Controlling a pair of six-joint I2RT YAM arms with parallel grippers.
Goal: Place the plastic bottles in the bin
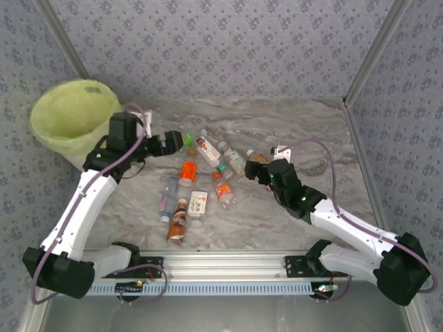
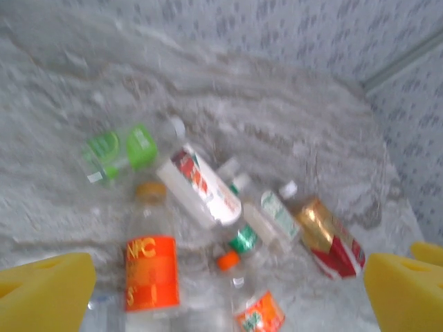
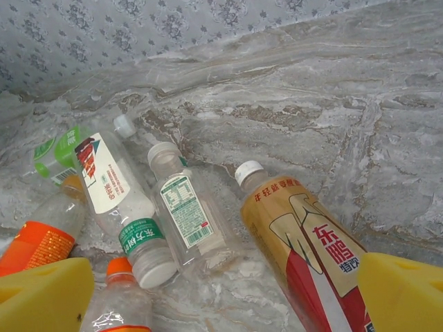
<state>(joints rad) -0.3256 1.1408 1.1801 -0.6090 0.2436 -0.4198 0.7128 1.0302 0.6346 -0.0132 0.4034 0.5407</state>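
The purple-labelled bottle's side [image 1: 163, 196] toward the bin is free. My left gripper should keep moving, open, toward that bottle's body [image 1: 170, 189] until both fingers are around it.
Several plastic bottles [image 1: 201, 181] lie scattered mid-table. The bin [image 1: 73, 114], white with a yellow-green liner, stands at the far left. My left gripper [image 1: 178, 142] hovers open beside a green-labelled bottle [image 1: 188, 140]. Its yellow fingers [image 2: 45, 294] straddle an orange-labelled bottle [image 2: 151, 270] and an orange-capped one [image 2: 252, 308] lying below, and hold nothing. My right gripper [image 1: 252, 170] is open over the cluster's right side. A gold-and-red bottle [image 3: 304, 238] lies beneath it, close to the right finger [image 3: 401, 294]. A clear white-labelled bottle [image 3: 187, 214] lies next to that one.
Patterned walls enclose the marble table [image 1: 304, 131] at the back and both sides. A metal rail [image 1: 221, 277] runs along the near edge between the arm bases. Bare marble lies right of the bottles and behind them.
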